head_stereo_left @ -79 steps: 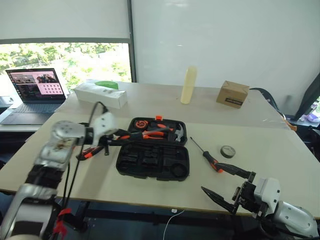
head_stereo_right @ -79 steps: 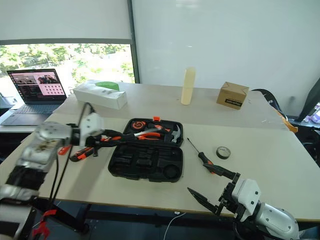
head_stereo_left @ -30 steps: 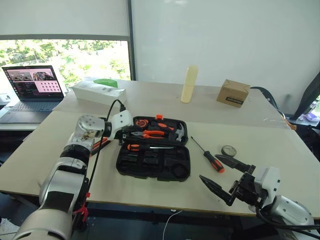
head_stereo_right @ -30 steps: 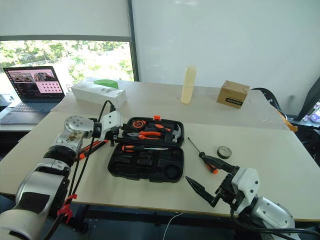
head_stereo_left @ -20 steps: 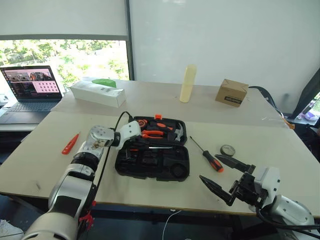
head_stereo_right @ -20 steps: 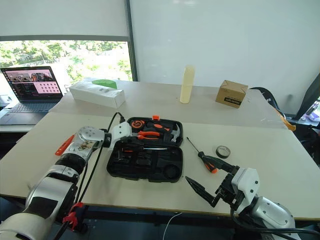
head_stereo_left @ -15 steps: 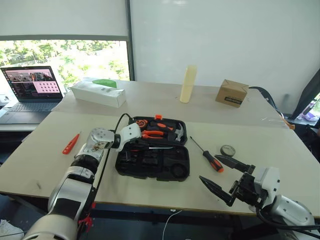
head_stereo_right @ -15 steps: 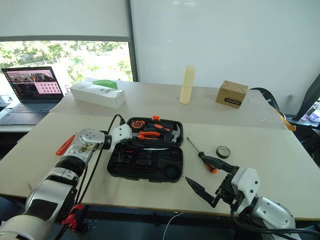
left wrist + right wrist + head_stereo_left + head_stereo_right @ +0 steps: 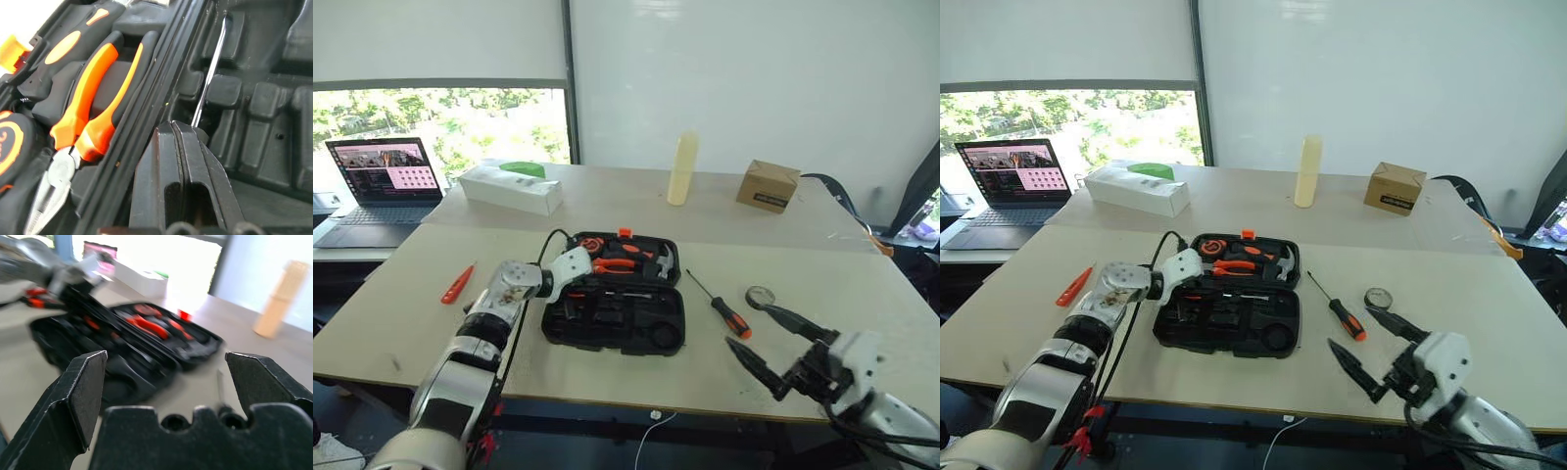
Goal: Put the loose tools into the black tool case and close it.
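I will lower the loose screwdriver [image 9: 732, 317] into the black tool case, and its handle should fit next to the other screwdriver's thin stem already there [image 9: 631, 295], because that stem leaves room beside it.
The black tool case [image 9: 636, 331] lies open mid-table. Pliers [image 9: 93, 112], a hammer [image 9: 661, 259] and a tape measure [image 9: 10, 147] sit in its lid. My left gripper [image 9: 177, 128] is shut, its tips down in the case's near half over a screwdriver. That screwdriver's thin shaft [image 9: 210, 73] runs on past the fingertips; its handle is hidden. Another screwdriver [image 9: 717, 302] lies on the table right of the case, with a small tape roll [image 9: 760, 295] beyond it. The orange tester screwdriver [image 9: 457, 284] lies left of the case. My right gripper [image 9: 769, 341] hangs open near the front edge, holding nothing.
A laptop [image 9: 382, 181] stands at the far left. A white oblong box [image 9: 509, 186], a cream cylinder [image 9: 682, 168] and a cardboard box [image 9: 769, 186] line the back of the table. The table's front edge runs just below the case.
My left gripper has sunk into the case's near half and shut over the screwdriver lying there. The right gripper has shifted to the right, still open.
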Motion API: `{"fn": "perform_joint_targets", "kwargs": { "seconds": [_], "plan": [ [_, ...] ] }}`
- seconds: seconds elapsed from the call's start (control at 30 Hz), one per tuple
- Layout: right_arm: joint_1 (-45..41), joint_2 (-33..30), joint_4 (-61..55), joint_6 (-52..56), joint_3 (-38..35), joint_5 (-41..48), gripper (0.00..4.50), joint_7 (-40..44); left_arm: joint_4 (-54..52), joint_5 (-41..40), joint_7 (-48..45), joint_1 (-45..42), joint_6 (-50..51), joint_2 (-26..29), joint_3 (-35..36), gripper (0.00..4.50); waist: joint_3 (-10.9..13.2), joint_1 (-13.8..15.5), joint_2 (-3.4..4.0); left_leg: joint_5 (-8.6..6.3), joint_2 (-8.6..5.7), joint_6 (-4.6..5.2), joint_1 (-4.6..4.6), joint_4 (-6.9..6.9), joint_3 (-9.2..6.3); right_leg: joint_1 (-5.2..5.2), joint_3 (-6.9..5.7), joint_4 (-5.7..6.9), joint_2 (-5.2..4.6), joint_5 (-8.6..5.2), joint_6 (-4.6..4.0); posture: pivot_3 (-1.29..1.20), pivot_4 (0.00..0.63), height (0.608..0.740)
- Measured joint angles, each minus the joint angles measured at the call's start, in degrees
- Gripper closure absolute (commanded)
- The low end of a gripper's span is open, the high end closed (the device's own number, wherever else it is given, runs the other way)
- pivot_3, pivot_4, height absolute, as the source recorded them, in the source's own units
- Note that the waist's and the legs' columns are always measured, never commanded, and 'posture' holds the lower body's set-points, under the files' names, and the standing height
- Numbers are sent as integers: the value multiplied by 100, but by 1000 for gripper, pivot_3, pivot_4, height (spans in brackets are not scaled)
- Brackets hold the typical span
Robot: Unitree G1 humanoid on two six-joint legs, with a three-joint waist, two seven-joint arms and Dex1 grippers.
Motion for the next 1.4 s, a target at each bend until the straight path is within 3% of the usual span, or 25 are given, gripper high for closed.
{"fn": "perform_joint_targets", "kwargs": {
  "seconds": [0.2,0.3,0.37,0.5,0.63,0.8,0.83,1.03,1.13,1.27,1.4],
  "plan": [
    [695,-185,421,111,-598,-21,0,260,-731,-1549,-1812,834,-42,841,985,1593,13,-134,-4,2,9,-4,-9,-1,1,-15,0,7,4,-4,-7,0,150,740],
    [84,-605,468,846,-506,-31,0,33,-1306,-1930,-2284,1335,338,1449,1261,581,18,-200,6,2,13,-6,15,0,9,-6,21,14,-4,-6,-11,0,150,740],
    [-601,-921,539,1349,-286,-26,0,-66,-1567,-2045,-2362,1629,550,1509,1331,42,20,-184,9,13,12,-4,16,2,5,-3,22,16,-7,-11,-22,0,150,740],
    [-2592,-1544,1034,2766,776,-139,0,-116,-2041,-2360,-2453,2179,936,1488,1421,42,32,-136,0,29,18,-3,7,5,2,-17,14,33,-2,-7,-46,0,150,740],
    [-4337,-1624,1898,4153,1990,-462,0,-94,-2470,-2495,-2246,2453,1172,1495,1585,42,35,-68,-1,30,10,-4,-24,0,-6,-46,-3,41,2,-1,-34,0,150,740],
    [-5490,-1494,3159,4640,3205,-1208,1311,49,-2993,-2595,-2004,2761,1240,1450,1638,0,35,-36,3,35,-2,-11,-105,1,-2,-111,-6,51,0,3,-20,0,150,740],
    [-5586,-1494,3376,4654,3365,-1350,1850,133,-3118,-2603,-1959,2856,1296,1453,1646,0,35,-27,3,43,-3,-25,-114,3,2,-112,-15,45,-2,5,-16,0,150,740],
    [-5768,-1510,3584,4636,3448,-1562,3551,431,-3538,-2713,-1826,3089,1357,1477,1723,0,35,-28,3,24,-7,6,-113,7,0,-104,-10,30,-9,9,1,0,150,740],
    [-5710,-1590,3480,4622,3220,-1543,3547,446,-3712,-2819,-1759,3227,1426,1478,1798,0,40,-37,9,26,-6,4,-115,7,-1,-109,-9,33,-9,9,1,0,150,740],
    [-5734,-2229,2804,4662,2704,-1496,3547,643,-3929,-2979,-1579,3459,1614,1521,2030,0,52,-40,29,26,0,3,-108,7,-2,-108,-8,32,-4,9,0,0,150,740],
    [-6170,-2091,2471,3921,2705,-1538,3547,975,-4075,-3072,-1371,3604,1792,1546,2157,0,52,-168,28,27,4,1,-89,4,1,-104,0,27,1,7,-7,0,150,740]
  ]
}}
